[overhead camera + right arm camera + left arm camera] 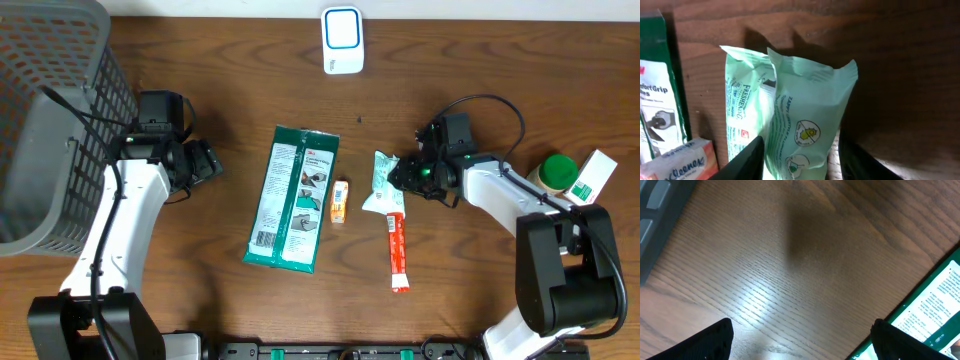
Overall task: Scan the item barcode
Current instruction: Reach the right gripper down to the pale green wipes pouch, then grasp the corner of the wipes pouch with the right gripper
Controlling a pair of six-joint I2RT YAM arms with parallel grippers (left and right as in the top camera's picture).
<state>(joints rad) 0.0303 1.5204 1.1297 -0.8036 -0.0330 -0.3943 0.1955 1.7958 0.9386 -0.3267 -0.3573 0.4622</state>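
The mint-green packet's raised half (pixel 810 107) is bulging between the partly open fingers of the robot's right gripper, so the robot should close them and pinch the packet's raised fold (pixel 796 159) firmly before lifting the packet for scanning.
A mint-green wipes packet (pixel 381 182) lies right of the table's centre. My right gripper (pixel 402 177) has its fingers on either side of the packet's right end. In the right wrist view the packet (pixel 805 115) bulges and creases between the two dark fingers, and the gripper (pixel 800 152) is still partly open around it. A white scanner with a blue face (pixel 342 38) stands at the back edge. My left gripper (pixel 205 160) hovers over bare wood at the left, open and empty (pixel 800 335).
A large green 3M pack (pixel 293 198) lies in the middle, with a small orange box (pixel 340 200) beside it and a red sachet (pixel 397 250) in front of the packet. A grey mesh basket (pixel 50 120) fills the far left. A green-lidded jar (pixel 555 170) and a white-green box (pixel 592 175) sit at the right.
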